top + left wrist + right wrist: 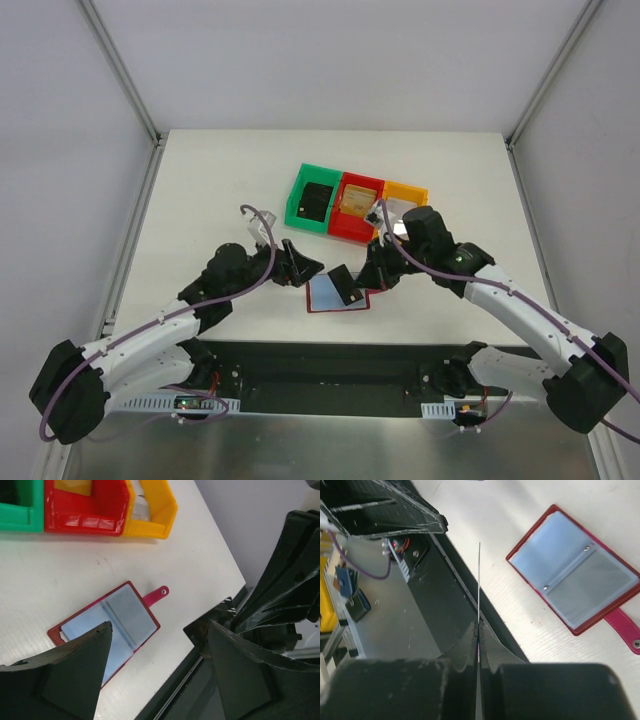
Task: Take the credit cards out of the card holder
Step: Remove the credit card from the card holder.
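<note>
The black card sticks out at a slant from my right gripper's fingers. My left gripper should hold the card's loose end while my right gripper opens and grips again.
The card holder lies open on the table, red-edged with blue-grey pockets and a red tab. No card shows in its pockets. My right gripper is shut on a thin credit card, seen edge-on and standing up out of the fingertips. From above, that card looks dark and hangs just over the holder's right part. My left gripper is open and holds nothing, hovering over the holder's left edge.
Three bins stand in a row behind the holder. The green bin holds a black card, the red bin a tan-gold card, and the orange bin something pale. The table's near edge runs close below the holder.
</note>
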